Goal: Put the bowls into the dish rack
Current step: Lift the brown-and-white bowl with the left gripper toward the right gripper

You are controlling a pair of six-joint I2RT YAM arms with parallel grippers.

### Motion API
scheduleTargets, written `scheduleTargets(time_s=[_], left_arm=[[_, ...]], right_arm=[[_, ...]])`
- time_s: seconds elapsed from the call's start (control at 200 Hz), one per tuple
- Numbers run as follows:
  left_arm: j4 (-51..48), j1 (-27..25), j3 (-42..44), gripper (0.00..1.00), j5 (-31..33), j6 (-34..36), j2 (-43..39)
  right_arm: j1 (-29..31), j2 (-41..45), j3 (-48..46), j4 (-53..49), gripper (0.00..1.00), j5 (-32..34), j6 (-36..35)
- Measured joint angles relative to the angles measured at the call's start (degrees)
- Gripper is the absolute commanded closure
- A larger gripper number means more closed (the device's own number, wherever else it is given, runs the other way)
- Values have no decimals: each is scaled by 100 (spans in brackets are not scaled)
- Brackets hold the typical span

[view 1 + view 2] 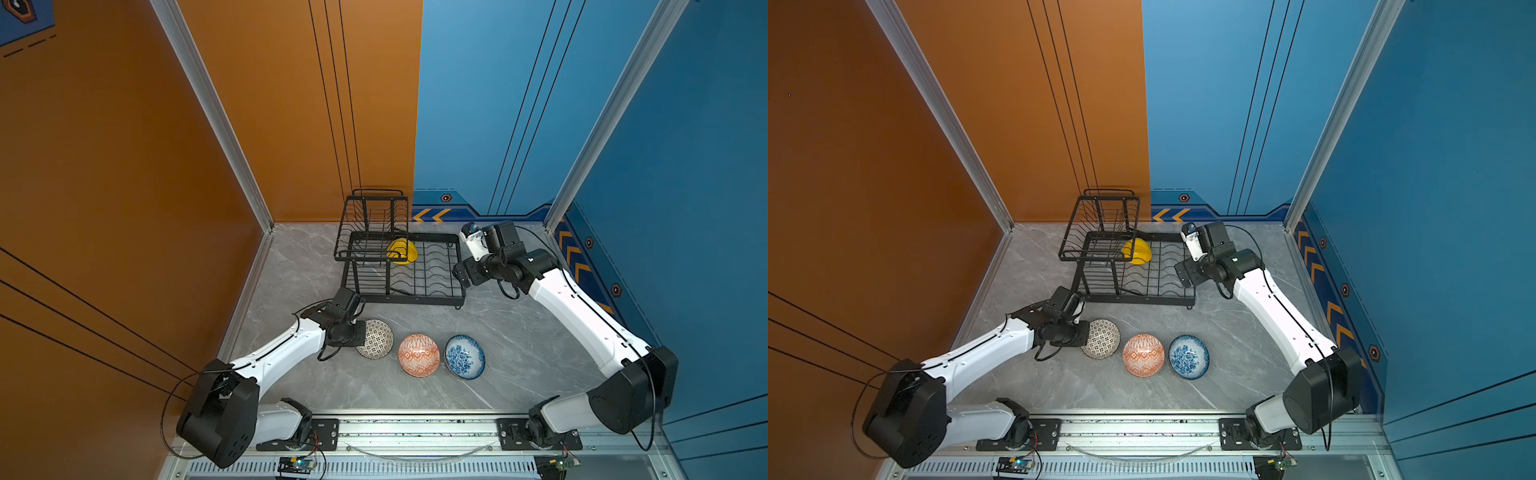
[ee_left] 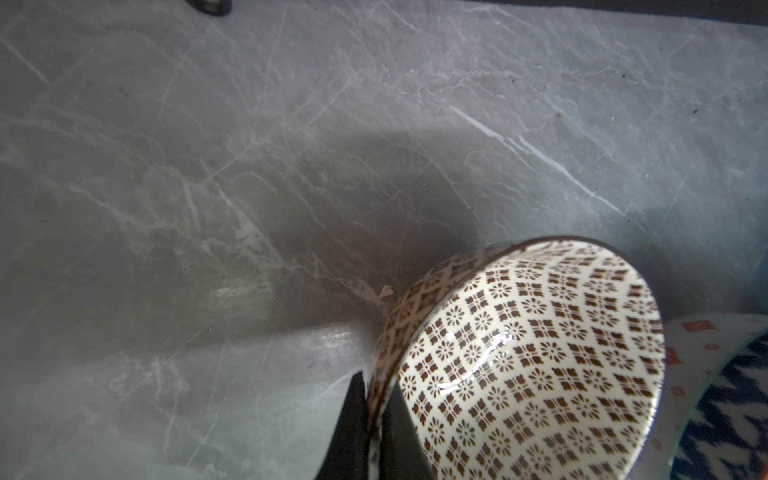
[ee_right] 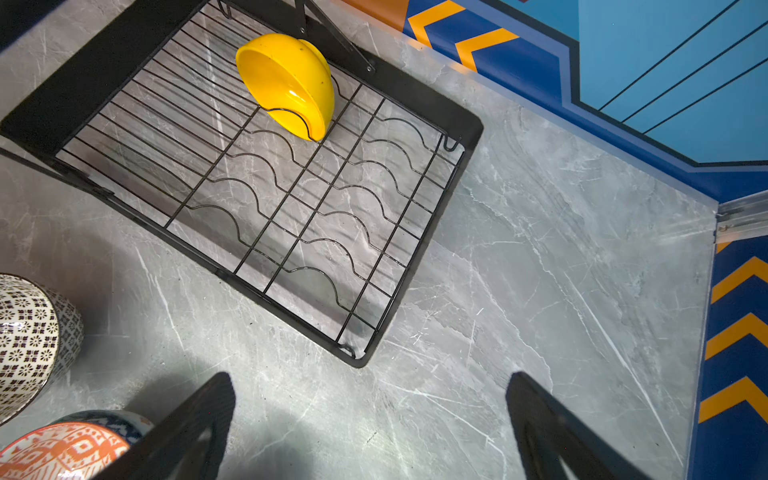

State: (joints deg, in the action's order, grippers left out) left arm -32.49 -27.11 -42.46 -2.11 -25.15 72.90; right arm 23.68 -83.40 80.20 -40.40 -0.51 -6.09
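Note:
Next, my right gripper takes the fine-patterned bowl's free rim (image 1: 391,339) from my left gripper before loading, because the rack's open slots (image 1: 434,268) are on my right gripper's side.
My left gripper (image 2: 371,401) is shut on the near rim of the dark-white fine-patterned bowl (image 2: 532,353), one finger inside and one outside. In both top views this bowl (image 1: 377,338) (image 1: 1102,338) sits left of the orange-white bowl (image 1: 419,355) (image 1: 1143,355) and the blue-white floral bowl (image 1: 464,356) (image 1: 1188,356). A yellow bowl (image 1: 402,251) (image 3: 291,83) stands on edge in the black dish rack (image 1: 432,296) (image 3: 465,124). At the rack's right end my right gripper (image 1: 460,275) (image 3: 370,382) is open and holds nothing.
The rack's raised basket tier (image 1: 372,226) stands at its left end, near the back wall. Grey marble tabletop (image 1: 519,332) lies between the bowls and the right arm. Orange and blue walls close in the sides and back.

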Motion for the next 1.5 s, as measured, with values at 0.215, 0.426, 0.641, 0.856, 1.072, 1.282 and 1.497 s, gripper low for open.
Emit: scheduleTargets(time_s=[0.215,0.426,0.641,0.856,1.072,1.282,1.497], left_arm=[[-426,-151,-601,100,229,125,-442],[-525,-490,-1698,100,520,317,-503],[-544,-918,-2610,100,710,538,-229],[-511,-1182,-3034,100,769,726,153],[-452,-1335,-3324,100,793,850,422],[-374,-1353,-3530,100,813,938,557],[-284,-1353,-3598,100,813,977,621]], right_arm=[[103,2,0,-4,0,-173,151],[306,181,17,-15,0,-586,435],[686,518,177,22,0,-1099,793],[975,695,199,223,0,-1425,1154],[1180,551,199,400,7,-1432,1475],[1246,168,199,446,17,-1287,1694],[1246,35,197,452,38,-1180,1886]])
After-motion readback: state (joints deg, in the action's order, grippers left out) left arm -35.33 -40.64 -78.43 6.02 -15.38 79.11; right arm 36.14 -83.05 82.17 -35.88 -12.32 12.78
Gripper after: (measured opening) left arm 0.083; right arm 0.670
